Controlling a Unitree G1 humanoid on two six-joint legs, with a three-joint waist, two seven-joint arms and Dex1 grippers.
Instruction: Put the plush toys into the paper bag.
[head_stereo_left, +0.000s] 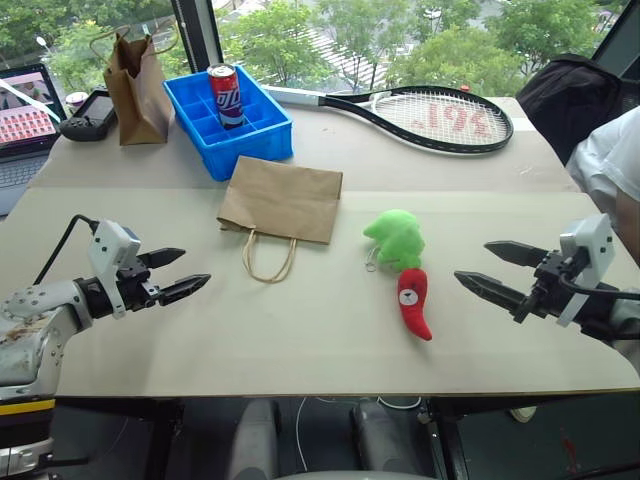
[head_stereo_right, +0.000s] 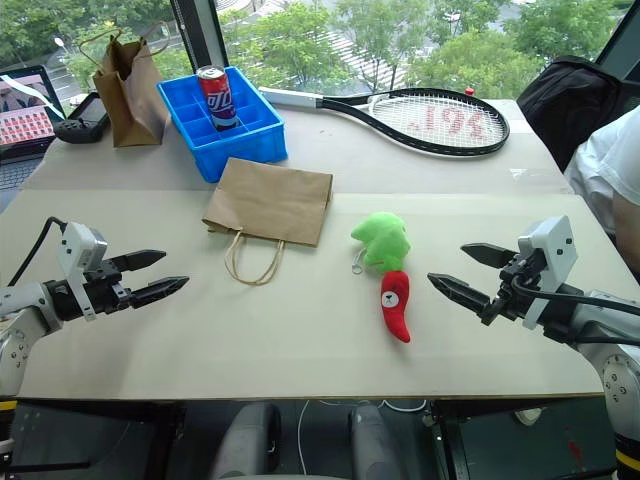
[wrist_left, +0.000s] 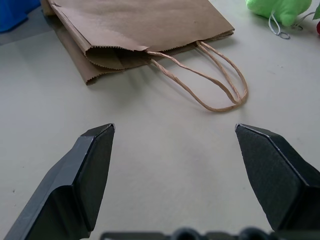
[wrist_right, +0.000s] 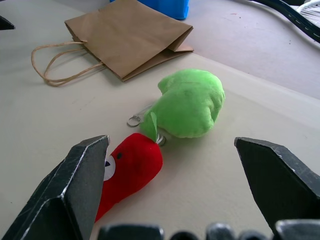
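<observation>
I expect the paper bag (head_stereo_left: 282, 198) to hang open for the plush toys when I lift its upper cord handle, because its folded side (wrist_left: 107, 56) gapes at the opening.
The light-brown paper bag (head_stereo_left: 281, 198) lies flat in the middle of the table, its loop handles (head_stereo_left: 270, 258) toward me and its mouth slightly agape in the left wrist view. To its right lie the plush toys: a lime-green plush (head_stereo_left: 397, 238) and a red chili plush (head_stereo_left: 413, 301) touching it at the near side. My left gripper (head_stereo_left: 178, 273) hovers open at the near left, well short of the bag. My right gripper (head_stereo_left: 487, 268) hovers open at the near right, pointing at the toys with nothing between its fingers.
A blue crate (head_stereo_left: 230, 122) holding a red can (head_stereo_left: 225, 96) stands behind the bag. A darker, narrower paper bag (head_stereo_left: 136, 92), a game controller (head_stereo_left: 90, 114) and a laptop (head_stereo_left: 25, 120) sit at the far left. A tennis racket (head_stereo_left: 420, 115) lies at the back. A person's sleeve (head_stereo_left: 612, 165) shows at the right.
</observation>
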